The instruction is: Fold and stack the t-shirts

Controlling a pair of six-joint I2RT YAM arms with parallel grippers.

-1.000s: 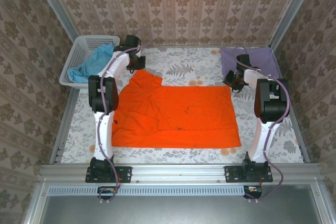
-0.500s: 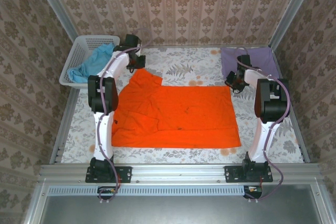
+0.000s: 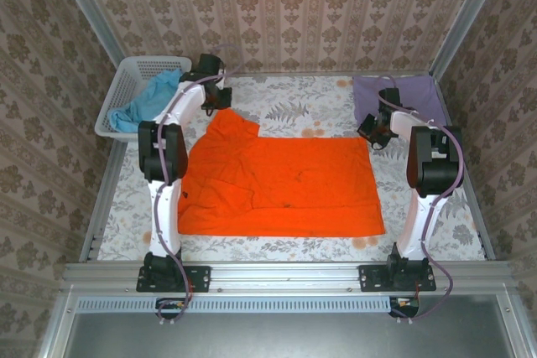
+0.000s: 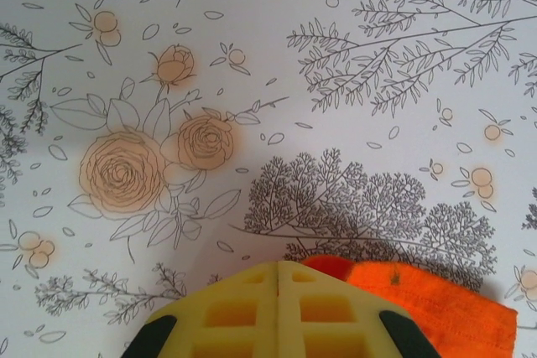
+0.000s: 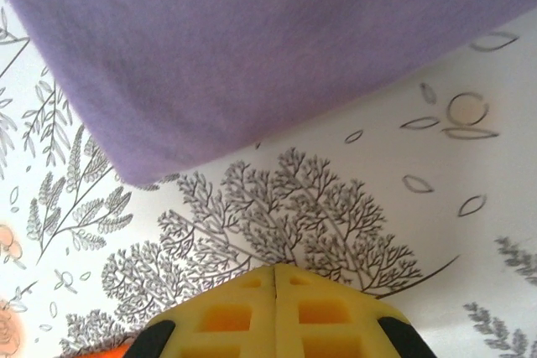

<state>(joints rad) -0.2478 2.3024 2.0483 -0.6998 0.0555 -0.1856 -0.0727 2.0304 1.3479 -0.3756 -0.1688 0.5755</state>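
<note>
The orange t-shirt's far edge (image 3: 309, 137) lies between both grippers, so my left gripper should go on pulling its jutting corner (image 3: 225, 115) back until that edge is straight before it lets go.
The orange t-shirt (image 3: 285, 182) lies spread flat in the middle of the table. My left gripper (image 3: 220, 106) sits at its far left corner. In the left wrist view that gripper (image 4: 278, 264) is shut, and orange t-shirt fabric (image 4: 436, 303) bunches out right beside its tips. My right gripper (image 3: 369, 130) is at the shirt's far right corner. Its jaws (image 5: 275, 267) are shut, and a sliver of orange shows under the left finger. The folded lavender t-shirt (image 3: 403, 94) lies just beyond it, with the lavender t-shirt's corner (image 5: 252, 48) close ahead in the right wrist view. The light blue t-shirt (image 3: 147, 102) lies crumpled in the basket.
A white lattice basket (image 3: 155, 59) stands at the far left corner. The floral tablecloth (image 3: 302, 106) shows bare between the two grippers. Patterned walls close in the table on three sides, and a metal rail (image 3: 285, 272) runs along the near edge.
The left arm's elbow has shifted slightly left. The orange shirt and both grippers stay nearly where they were.
</note>
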